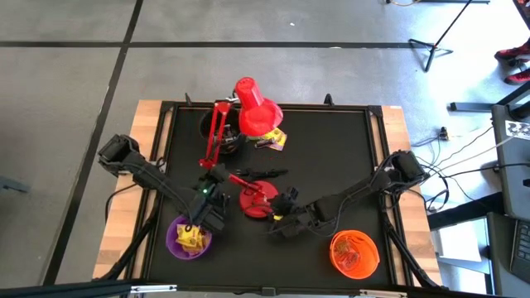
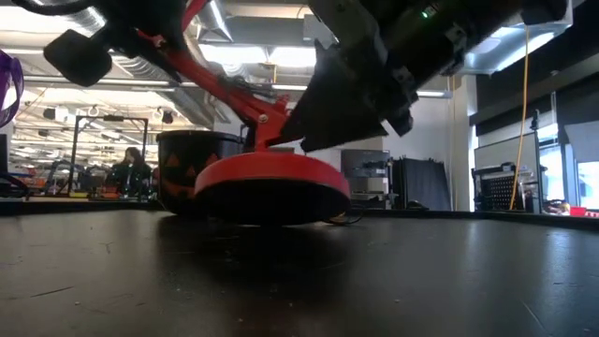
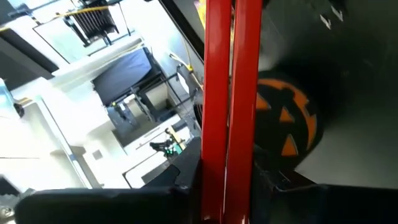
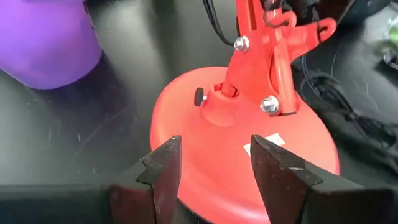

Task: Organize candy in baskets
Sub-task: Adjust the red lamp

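Next, my left gripper puts the lamp's base (image 2: 271,192) down flat and opens while my right gripper stays close to the base, because the base is tilting off the mat.
A red desk lamp is mid-table with its round base (image 1: 257,200) tilted off the mat, its head (image 1: 252,112) toward the far edge. My left gripper (image 1: 209,180) is shut on the lamp's arm. My right gripper (image 4: 214,177) is open, its fingers standing over the base's near rim (image 4: 205,199); whether they touch it I cannot tell. The purple basket (image 1: 189,238) holds yellow candy. The orange basket (image 1: 354,252) holds candy too. The black basket (image 1: 217,132) stands behind the lamp's arm. More yellow candy (image 1: 273,139) lies on the mat beside the lamp head. My left gripper holds the lamp's twin red arm bars (image 3: 227,180), near the arm's lower end by the elbow. The bars run straight out from between the fingers, so the fingers lie across them. The fingertips themselves are hidden at the edge of the wrist view. The near side of the lamp's base is raised off the mat.
The lamp's black cord (image 1: 261,172) trails across the mat beside the base. The black mat (image 1: 331,141) holds the orange basket on the right half. Wooden table borders (image 1: 149,124) frame the mat. The black basket (image 2: 192,168) shows behind the lamp base (image 2: 271,183) in the low view.
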